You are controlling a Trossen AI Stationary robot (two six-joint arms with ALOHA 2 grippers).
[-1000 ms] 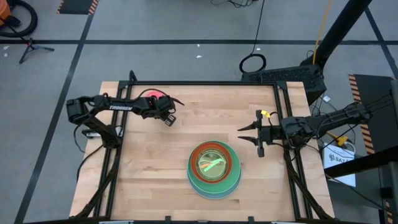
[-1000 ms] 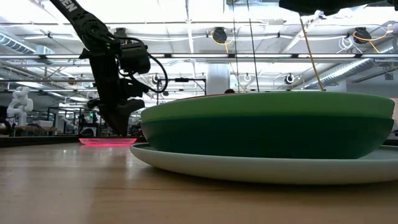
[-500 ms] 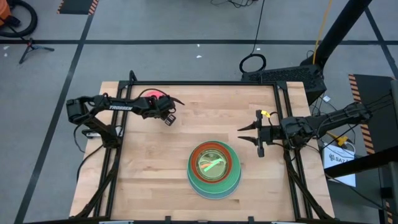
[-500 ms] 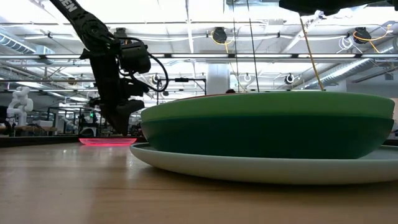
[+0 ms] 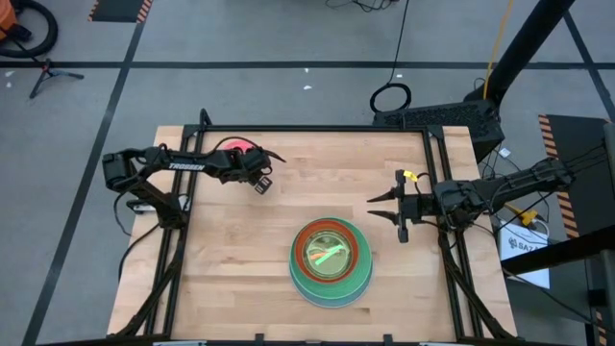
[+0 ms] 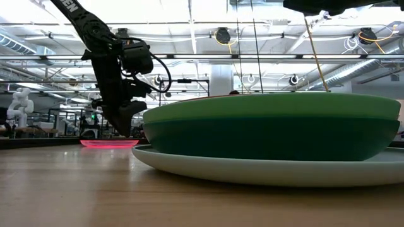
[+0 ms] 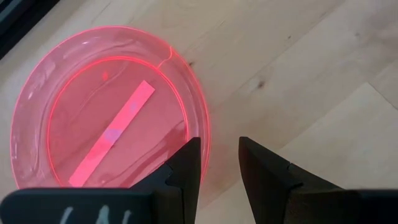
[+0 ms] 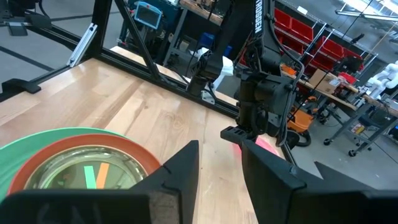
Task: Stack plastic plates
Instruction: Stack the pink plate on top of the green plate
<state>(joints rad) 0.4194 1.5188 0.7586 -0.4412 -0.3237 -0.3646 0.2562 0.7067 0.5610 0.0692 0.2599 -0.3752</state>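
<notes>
I expect the pink plate to tilt steeply but keep its round shape when I lift it, because my left gripper straddles only one edge of the pink plate's rim (image 7: 204, 134).
A translucent pink plate (image 7: 106, 106) with a strip label lies flat on the table near its far left corner (image 5: 233, 148). My left gripper (image 7: 220, 158) is open and points down at the plate's right rim (image 7: 204, 134). One finger stands over the plate's inside and the other over bare wood, low above it in the low view (image 6: 124, 129). A stack of plates (image 5: 331, 259) sits near the table's middle front: a light plate lowest, green ones above (image 6: 271, 126), a red-orange one, then small translucent ones. My right gripper (image 5: 384, 208) waits open, right of the stack.
Black frame rails (image 5: 183, 240) run along the table's left and right sides. Bare wood (image 5: 240, 250) lies between the pink plate and the stack. The right wrist view shows the left arm (image 8: 264, 93) across the table and workshop benches beyond.
</notes>
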